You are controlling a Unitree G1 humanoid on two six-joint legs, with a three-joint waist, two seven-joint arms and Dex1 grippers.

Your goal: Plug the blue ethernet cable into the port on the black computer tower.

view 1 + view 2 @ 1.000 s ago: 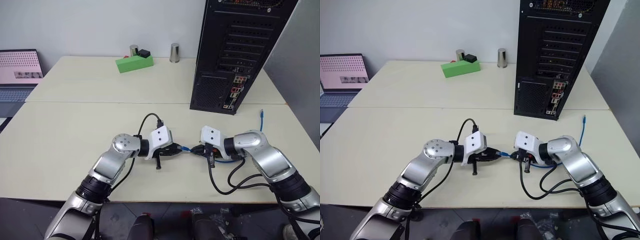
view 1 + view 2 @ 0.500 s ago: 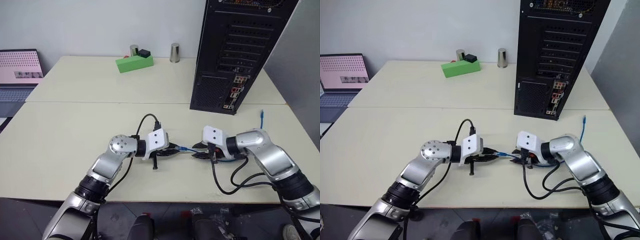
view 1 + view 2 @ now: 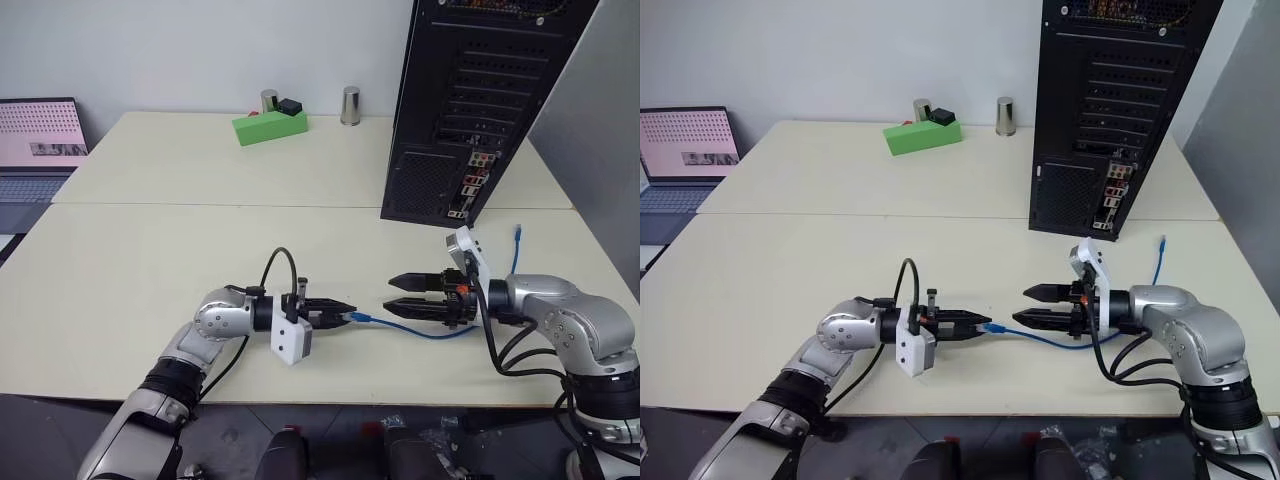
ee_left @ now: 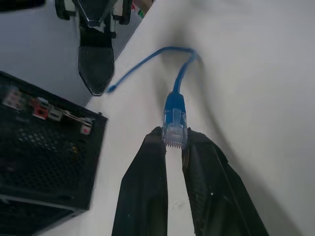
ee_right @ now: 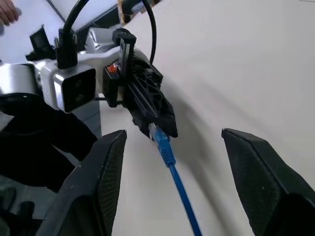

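A ribbed boot point(image 5: 166, 152) sits behind the clear plug point(image 5: 155, 131), so the plug will point straight forward when I bring the blue ethernet cable to the tower.
The black computer tower point(image 3: 480, 90) stands at the back right of the table, rear face toward me. The port lies in the small connector panel point(image 3: 468, 185) low on that face, too small to single out. The blue ethernet cable point(image 3: 415, 329) lies on the table; its far end point(image 3: 518, 232) rests near the right edge. My left gripper point(image 3: 345, 313) is shut on the clear plug point(image 4: 174, 130), pointing right. My right gripper point(image 3: 390, 294) faces it, open, one finger above the other, and the cable passes below it.
A green block point(image 3: 268, 127) and two metal cylinders point(image 3: 348, 105) stand at the back of the table. A laptop point(image 3: 38, 140) sits on the far left. Black robot cables point(image 3: 500, 355) loop on the table under my right arm.
My right gripper has opened, let go of the cable, risen and rolled so its fingers stand one above the other. My left wrist has rolled and drawn slightly left, still gripping the plug.
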